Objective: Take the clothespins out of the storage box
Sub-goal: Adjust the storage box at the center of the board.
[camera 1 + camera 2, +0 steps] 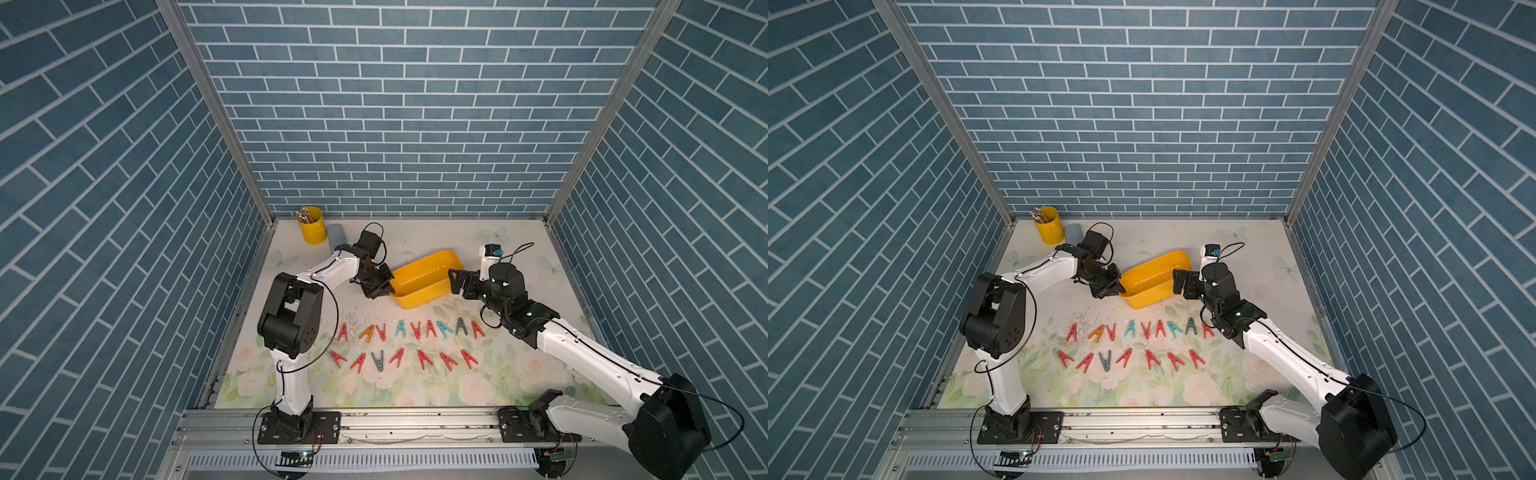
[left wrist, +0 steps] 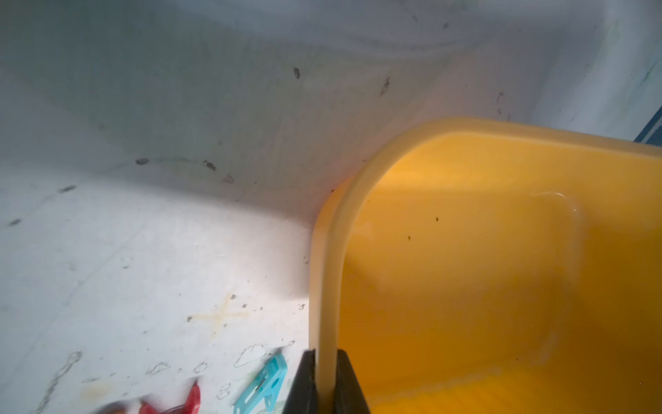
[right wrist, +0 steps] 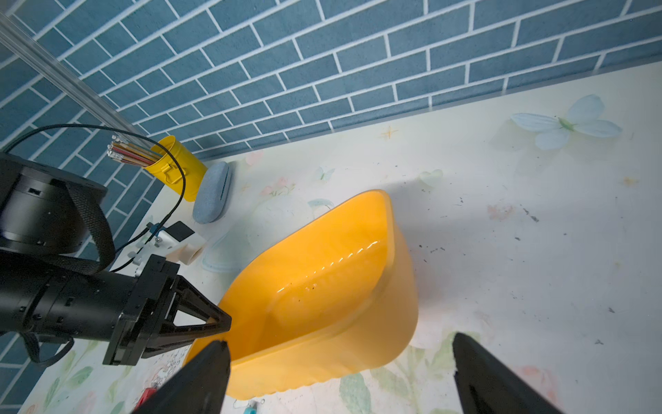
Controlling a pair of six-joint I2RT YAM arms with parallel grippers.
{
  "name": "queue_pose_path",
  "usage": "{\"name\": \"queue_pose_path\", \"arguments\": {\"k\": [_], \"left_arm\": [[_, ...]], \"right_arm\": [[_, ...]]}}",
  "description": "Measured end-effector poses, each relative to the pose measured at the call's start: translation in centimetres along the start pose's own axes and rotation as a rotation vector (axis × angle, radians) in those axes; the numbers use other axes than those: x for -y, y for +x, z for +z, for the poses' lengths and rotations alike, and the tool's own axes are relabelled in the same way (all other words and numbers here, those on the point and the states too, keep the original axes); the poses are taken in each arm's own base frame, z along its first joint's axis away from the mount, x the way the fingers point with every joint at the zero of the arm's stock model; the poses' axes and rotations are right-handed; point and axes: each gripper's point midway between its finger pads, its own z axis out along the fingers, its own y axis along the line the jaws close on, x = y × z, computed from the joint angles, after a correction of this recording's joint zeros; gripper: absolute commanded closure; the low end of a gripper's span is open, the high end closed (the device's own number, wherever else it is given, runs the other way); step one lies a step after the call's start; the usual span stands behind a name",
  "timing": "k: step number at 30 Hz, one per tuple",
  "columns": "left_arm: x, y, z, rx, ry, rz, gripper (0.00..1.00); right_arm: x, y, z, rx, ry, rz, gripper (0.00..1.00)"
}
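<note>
The yellow storage box sits at a slant, its held end [image 1: 400, 299] closer to the clothespins. My left gripper should swing that end's rim [image 2: 329, 282] outward, away from the clothespins, and square up the box before it opens.
The yellow storage box [image 1: 432, 266] lies at the middle back of the table, tilted, and its inside [image 3: 322, 286] shows no clothespins. My left gripper [image 1: 384, 291] [image 2: 325, 353] is shut on the rim [image 2: 327, 286] at the box's left end. At the box's right end my right gripper [image 1: 454, 282] [image 3: 340, 340] stands open, its fingers wide apart and touching nothing. The clothespins [image 1: 430, 329] [image 1: 1160, 328] lie in two rows on the table in front of the box. They are mostly red, some are teal [image 2: 265, 385], and one is orange [image 1: 368, 332].
A yellow pencil cup [image 1: 311, 224] and a grey-blue case [image 1: 336, 237] stand at the back left corner. A small white device [image 1: 488, 253] sits on my right gripper. Blue brick walls close in the table on three sides.
</note>
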Motion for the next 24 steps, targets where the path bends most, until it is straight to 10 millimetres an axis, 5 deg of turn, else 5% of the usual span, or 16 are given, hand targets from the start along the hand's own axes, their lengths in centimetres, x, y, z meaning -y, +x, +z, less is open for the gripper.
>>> {"name": "queue_pose_path", "arguments": {"k": [9,18,24], "left_arm": [[0.6,-0.4,-0.1,0.013,0.02,-0.011,1.0],[-0.6,-4.9,-1.7,0.287,-0.182,0.208,1.0],[0.0,-5.9,-1.8,0.417,-0.289,0.379,1.0]], "right_arm": [[0.1,0.0,0.0,0.003,0.005,0.014,0.01],[0.0,0.3,0.1,-0.011,-0.006,0.017,0.01],[-0.1,0.9,0.4,-0.033,-0.012,0.015,0.01]]}}
